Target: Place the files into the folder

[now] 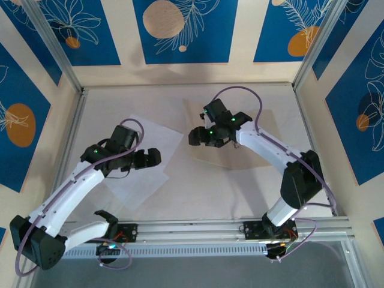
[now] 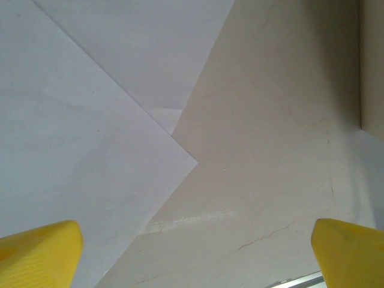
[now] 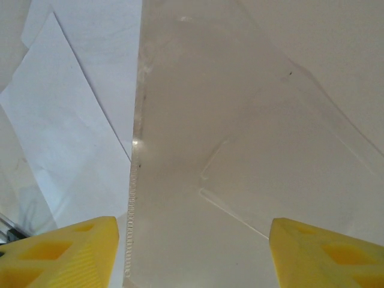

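My left gripper is moving with open fingers toward the top paper sheet's near edge [image 1: 120, 198], which is clear of the other sheet, and should keep on until they straddle that edge [image 1: 114, 192], then close.
Two white sheets of paper [image 1: 141, 157] lie overlapping on the table's left half. In the left wrist view their corners [image 2: 84, 150] reach toward bare table. My left gripper [image 1: 149, 159] hovers over the sheets' right edge, open [image 2: 197, 255], with only paper and table between its yellow fingers [image 2: 42, 252]. The folder [image 1: 279, 117] lies to the right, its left flap raised off the table, pale and glossy in the right wrist view [image 3: 240, 150], with a crimped left edge. My right gripper [image 1: 201, 137] is open [image 3: 192, 255] just above that edge and holds nothing. The sheets [image 3: 78, 120] lie left of it.
Walls with blue panels enclose the table on three sides. A metal rail [image 1: 198, 228] with both arm bases runs along the near edge. A purple cable [image 1: 240, 90] loops over the right wrist.
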Controlling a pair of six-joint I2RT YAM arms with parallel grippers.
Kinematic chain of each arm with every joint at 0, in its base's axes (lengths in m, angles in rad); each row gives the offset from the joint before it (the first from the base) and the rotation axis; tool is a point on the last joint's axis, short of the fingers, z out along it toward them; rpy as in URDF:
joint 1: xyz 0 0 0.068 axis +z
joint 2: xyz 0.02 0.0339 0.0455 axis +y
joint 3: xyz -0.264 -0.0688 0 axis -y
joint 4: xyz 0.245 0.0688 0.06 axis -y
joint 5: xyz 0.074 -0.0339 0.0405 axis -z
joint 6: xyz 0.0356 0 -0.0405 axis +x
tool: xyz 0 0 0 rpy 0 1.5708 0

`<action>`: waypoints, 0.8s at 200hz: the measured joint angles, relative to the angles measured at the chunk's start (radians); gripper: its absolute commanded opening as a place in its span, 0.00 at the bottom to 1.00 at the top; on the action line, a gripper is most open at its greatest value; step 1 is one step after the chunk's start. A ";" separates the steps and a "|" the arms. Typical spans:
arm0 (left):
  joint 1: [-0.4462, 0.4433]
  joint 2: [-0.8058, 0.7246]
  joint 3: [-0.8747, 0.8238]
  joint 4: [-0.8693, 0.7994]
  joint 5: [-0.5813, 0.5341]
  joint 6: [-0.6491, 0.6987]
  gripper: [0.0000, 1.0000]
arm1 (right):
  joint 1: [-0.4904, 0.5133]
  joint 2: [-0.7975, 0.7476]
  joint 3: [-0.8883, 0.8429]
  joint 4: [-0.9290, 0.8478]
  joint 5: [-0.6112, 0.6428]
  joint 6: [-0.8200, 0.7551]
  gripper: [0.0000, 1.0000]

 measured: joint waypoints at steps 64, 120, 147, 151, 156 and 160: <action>0.014 -0.031 -0.068 -0.001 -0.003 -0.016 0.98 | 0.025 0.233 0.089 0.141 -0.129 0.057 0.68; 0.040 -0.041 -0.133 -0.005 -0.071 -0.083 1.00 | 0.027 0.261 0.183 0.266 -0.257 0.060 0.66; 0.067 -0.058 -0.167 -0.013 -0.134 -0.140 1.00 | 0.027 0.323 0.202 0.336 -0.328 0.060 0.66; 0.072 -0.062 -0.174 -0.015 -0.143 -0.150 1.00 | 0.027 0.335 0.204 0.346 -0.338 0.060 0.66; 0.079 -0.070 -0.182 -0.017 -0.154 -0.158 1.00 | 0.027 0.349 0.208 0.356 -0.350 0.059 0.65; 0.084 -0.077 -0.190 -0.018 -0.163 -0.164 1.00 | 0.027 0.360 0.212 0.364 -0.359 0.059 0.64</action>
